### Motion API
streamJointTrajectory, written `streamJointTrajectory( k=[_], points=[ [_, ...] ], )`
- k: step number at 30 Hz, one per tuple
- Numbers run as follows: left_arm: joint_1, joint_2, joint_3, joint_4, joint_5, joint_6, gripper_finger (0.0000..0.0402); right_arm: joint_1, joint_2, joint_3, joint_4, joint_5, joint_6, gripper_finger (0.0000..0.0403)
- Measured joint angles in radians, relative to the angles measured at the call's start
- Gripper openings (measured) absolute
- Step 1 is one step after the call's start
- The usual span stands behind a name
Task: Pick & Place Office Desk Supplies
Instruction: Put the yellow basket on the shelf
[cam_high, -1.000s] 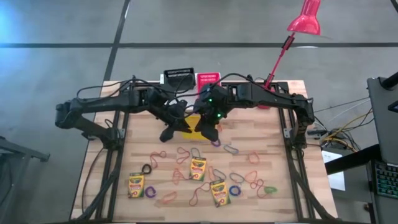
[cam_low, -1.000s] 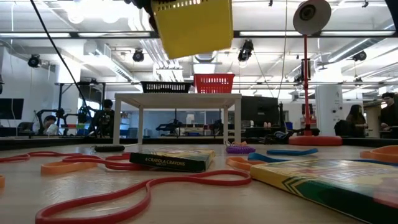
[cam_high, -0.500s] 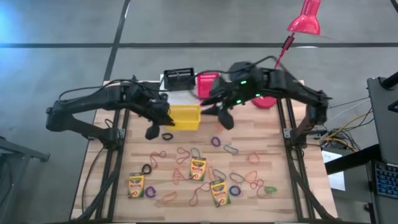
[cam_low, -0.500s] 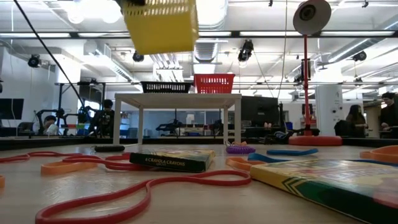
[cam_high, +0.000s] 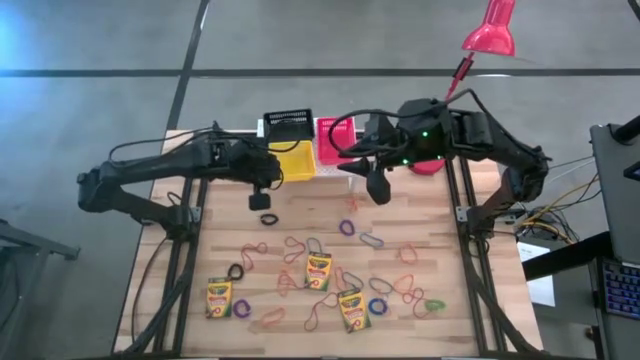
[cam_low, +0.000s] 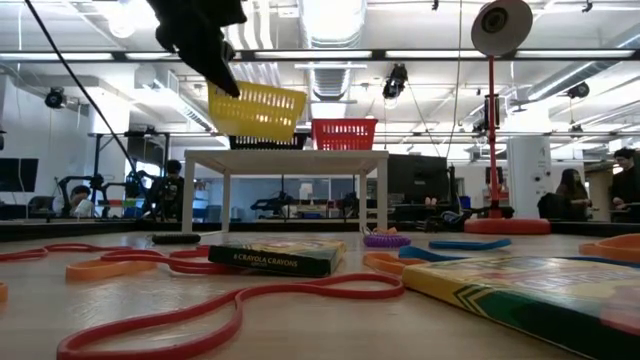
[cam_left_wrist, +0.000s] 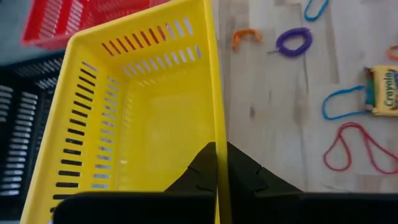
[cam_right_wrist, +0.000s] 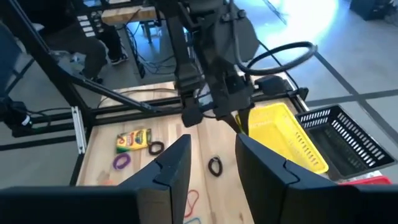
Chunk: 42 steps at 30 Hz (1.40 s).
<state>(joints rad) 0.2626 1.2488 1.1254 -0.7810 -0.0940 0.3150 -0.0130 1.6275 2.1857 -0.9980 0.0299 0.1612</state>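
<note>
The yellow basket hangs tilted (cam_low: 262, 110) over the white stand, so my left gripper should put it down flat on the stand (cam_low: 235, 155) and pull away before supplies go in.
A yellow mesh basket (cam_high: 292, 165) hangs tilted over the left part of the white stand (cam_low: 285, 155), with my left gripper (cam_high: 267, 180) shut on it. On the stand, a black basket (cam_high: 287, 123) sits beside a red basket (cam_high: 335, 133). My right gripper (cam_high: 377, 188) is open and holds nothing. It hovers high to the right of the yellow basket. Three crayon boxes (cam_high: 318, 271) and several coloured rubber bands (cam_high: 375, 240) lie on the table's near half. My left gripper pinches the top rim of one side wall of the yellow basket (cam_left_wrist: 217, 146), one finger inside the basket (cam_left_wrist: 200, 171) and one outside (cam_left_wrist: 245, 174). The fingers slant down from the near left. The basket hangs tilted, its open side up, just above the stand.
A red desk lamp (cam_high: 490, 30) stands on its base (cam_high: 428, 163) at the far right corner, close to my right arm. A black band (cam_high: 268, 218) lies just below the left gripper. People and desks show in the room behind the table.
My left gripper has carried the yellow basket toward the far edge and down to the stand, tipping as it went, so the basket now hangs tilted. My right gripper has drawn away from the basket, up and toward the table's right.
</note>
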Motion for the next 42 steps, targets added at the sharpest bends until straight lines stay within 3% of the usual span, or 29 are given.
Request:
streamJointTrajectory(
  k=[11,28,42],
  points=[
    [0.023,0.001,-0.096,0.058,-0.041,0.003,0.0022,0.011,0.009,-0.014,0.001,0.0,0.004,0.0106],
    [0.044,0.001,-0.099,0.108,-0.116,-0.043,0.0132,0.011,0.01,-0.046,0.013,-0.001,0.02,0.0102],
    [0.047,-0.004,-0.086,0.106,-0.127,-0.182,0.0135,0.011,0.01,-0.056,0.038,-0.001,0.022,0.009]
  ],
)
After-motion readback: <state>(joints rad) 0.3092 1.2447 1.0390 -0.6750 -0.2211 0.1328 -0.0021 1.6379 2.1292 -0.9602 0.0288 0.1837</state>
